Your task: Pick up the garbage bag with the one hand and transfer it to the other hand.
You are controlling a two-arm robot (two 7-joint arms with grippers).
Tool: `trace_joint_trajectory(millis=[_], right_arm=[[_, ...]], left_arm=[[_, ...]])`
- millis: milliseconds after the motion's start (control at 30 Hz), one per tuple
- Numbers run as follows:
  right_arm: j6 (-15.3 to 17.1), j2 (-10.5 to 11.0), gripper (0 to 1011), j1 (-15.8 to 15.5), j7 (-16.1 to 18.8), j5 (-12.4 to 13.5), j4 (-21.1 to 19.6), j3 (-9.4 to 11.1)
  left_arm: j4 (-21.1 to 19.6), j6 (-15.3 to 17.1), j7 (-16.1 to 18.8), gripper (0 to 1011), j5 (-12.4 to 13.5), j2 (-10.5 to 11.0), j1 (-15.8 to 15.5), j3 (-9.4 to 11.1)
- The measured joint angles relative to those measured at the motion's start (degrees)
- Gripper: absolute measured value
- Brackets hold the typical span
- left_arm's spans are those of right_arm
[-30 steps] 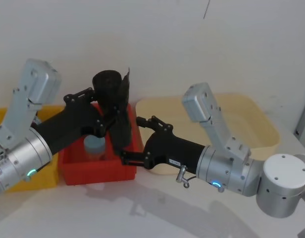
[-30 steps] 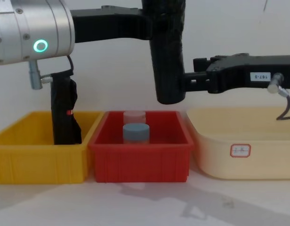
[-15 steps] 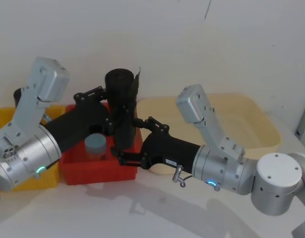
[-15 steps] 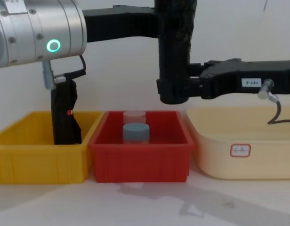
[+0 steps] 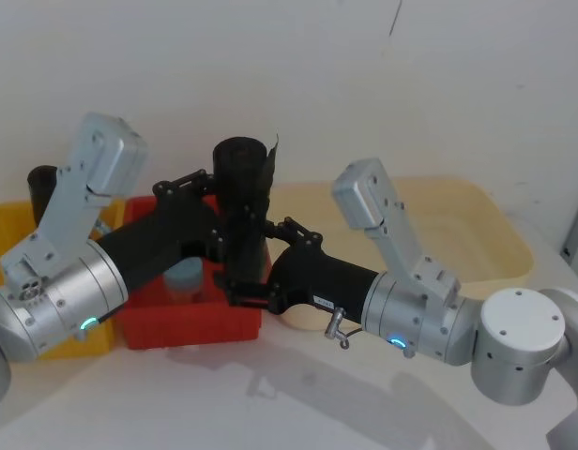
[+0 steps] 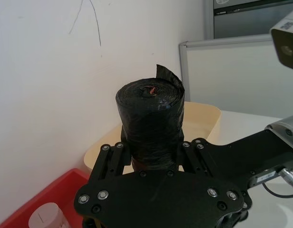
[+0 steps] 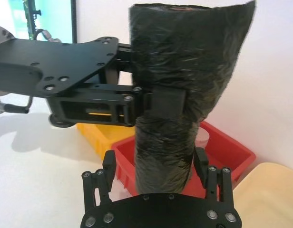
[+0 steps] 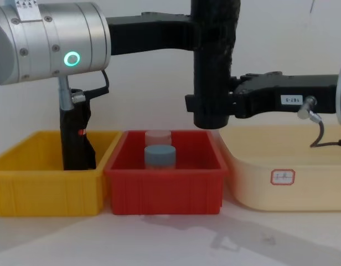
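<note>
My gripper will lower the garbage bag (image 8: 213, 69) into the cream tub, where it should stand upright because it is a straight roll with a flat lower end (image 8: 211, 121).
The garbage bag (image 5: 242, 187), a tall black crinkly roll with a loose flap at its top, hangs upright in the air above the red bin. My left gripper (image 5: 231, 211), on the arm with the green ring light, is shut on the bag's (image 6: 149, 123) middle. My right gripper (image 5: 250, 264), with the white label, comes in from the right at the bag's (image 8: 215, 55) lower end. Its fingers (image 7: 109, 167) stand open on either side of the roll (image 7: 180, 71), with a small gap on one side.
Below the bag stands a red bin (image 8: 165, 191) holding a blue-capped jar (image 8: 159, 156) and a pale jar behind it. A yellow bin (image 8: 43, 191) at the left holds another black roll (image 8: 76, 138) with a red mark. A cream tub (image 8: 287, 177) sits at the right.
My left gripper has carried the bag to the right. My right gripper has moved left, and its open fingers now sit around the bag's lower end.
</note>
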Motion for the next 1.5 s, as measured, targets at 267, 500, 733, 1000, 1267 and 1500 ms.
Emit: trace_joint_trajectory(millis=[267, 500, 733, 1000, 1267, 1500], right_arm=[[0.4, -0.7, 1001, -0.1, -1.1, 1.2, 0.9, 0.5], [0.5, -1.3, 909, -0.1, -1.6, 2.2, 1.4, 0.7], [0.5, -1.6, 738, -0.1, -1.9, 2.8, 1.7, 0.9], [0.4, -1.9, 562, 0.0, -2.1, 3.2, 1.9, 0.9], [0.4, -1.9, 562, 0.0, -2.2, 3.4, 2.0, 1.0], [0.4, -1.9, 562, 0.0, -2.3, 3.9, 2.0, 1.0]], left_arm=[[0.2, 0.2, 0.3, 463, -0.4, 0.2, 0.0, 0.5], [0.3, 0.2, 0.6, 464, -0.6, 0.3, 0.0, 0.8], [0.4, 0.2, 0.7, 463, -0.7, 0.3, 0.0, 0.9], [0.4, 0.2, 0.8, 464, -0.8, 0.3, 0.0, 1.0], [0.5, 0.2, 0.8, 527, -0.9, 0.3, 0.0, 1.1], [0.5, 0.2, 0.9, 728, -0.9, 0.4, 0.0, 1.1]])
